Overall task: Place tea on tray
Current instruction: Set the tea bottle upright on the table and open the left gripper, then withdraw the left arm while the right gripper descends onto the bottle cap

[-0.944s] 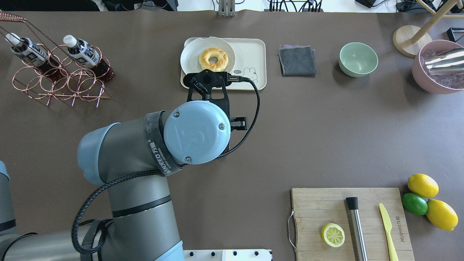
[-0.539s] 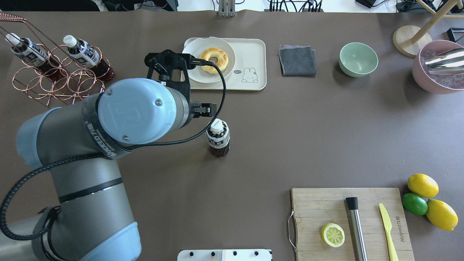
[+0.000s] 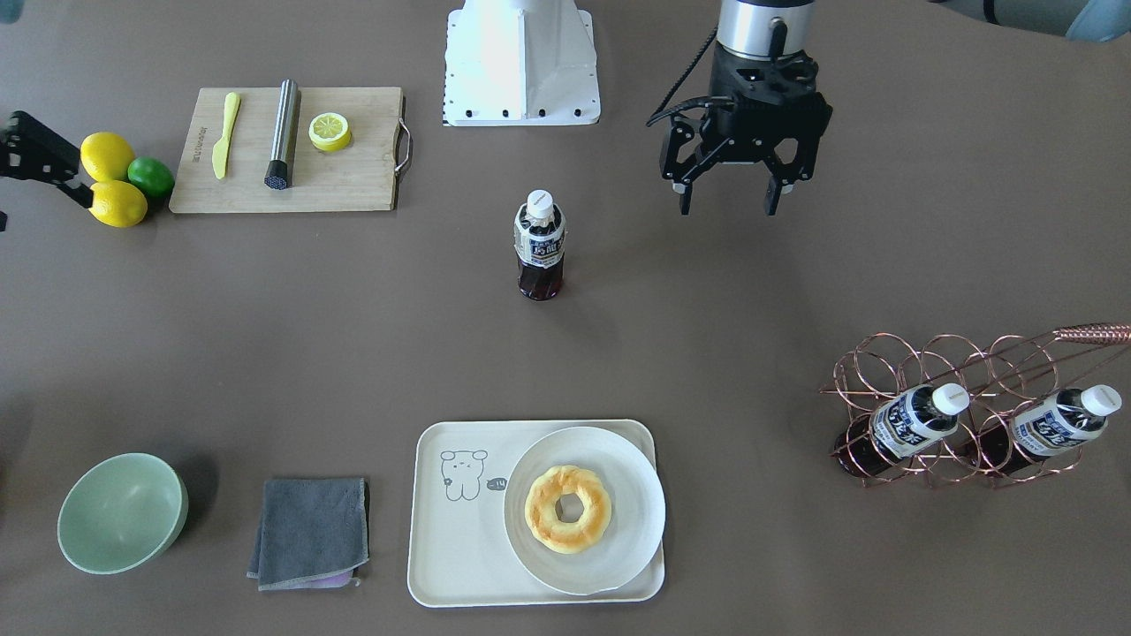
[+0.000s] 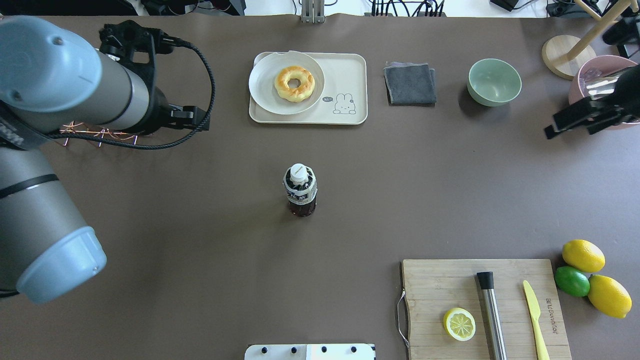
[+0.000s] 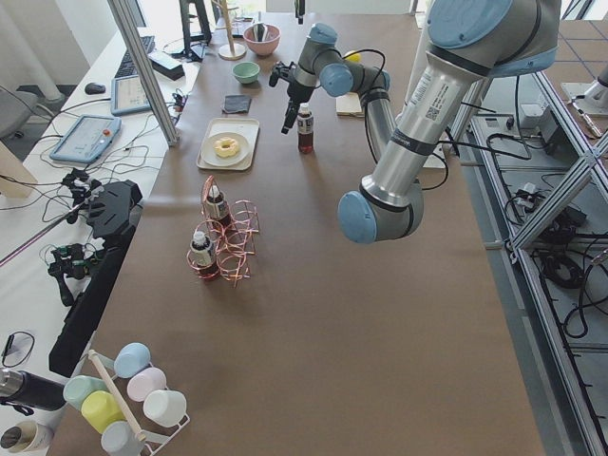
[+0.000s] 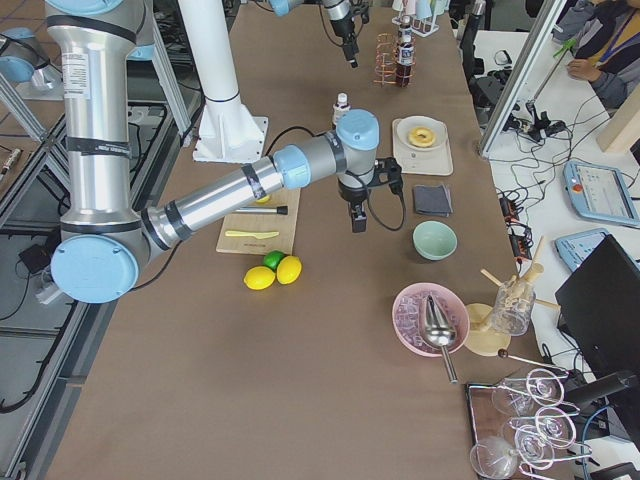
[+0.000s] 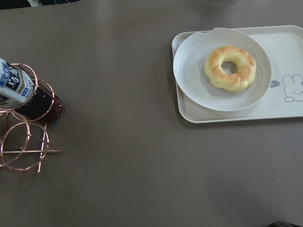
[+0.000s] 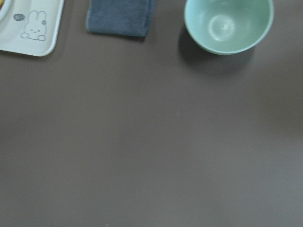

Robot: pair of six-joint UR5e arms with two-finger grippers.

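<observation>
The plate (image 3: pixel 630 486) takes up the end of the tray nearer my left gripper, so my right gripper should pick up the tea (image 3: pixel 541 248) and bring it to the end with the rabbit drawing.
The tea (image 4: pixel 300 192) stands upright on the bare table near its middle, free of both grippers; it also shows in the front view (image 3: pixel 539 243). The cream tray (image 4: pixel 345 70) with the rabbit drawing lies at the far side, a white plate (image 4: pixel 265 85) with a doughnut on its left half. My left gripper (image 3: pixel 729 205) is open and empty, up above the table between the tea and the copper rack (image 3: pixel 972 371). Two alike bottles (image 3: pixel 910 420) lie in that rack. My right gripper (image 4: pixel 565 122) hangs at the right edge near the pink bowl; it is open.
A grey cloth (image 4: pixel 410 82) and a green bowl (image 4: pixel 494 81) lie right of the tray. A pink bowl (image 4: pixel 600 65) stands at the far right. A cutting board (image 4: pixel 435 280) with lemon half, metal rod and yellow knife is at the near right, lemons and a lime (image 4: pixel 582 255) beside it.
My left arm has swung away to the left, from over the table's middle to over the rack. The tea stays standing alone. The right gripper has come in at the right edge.
</observation>
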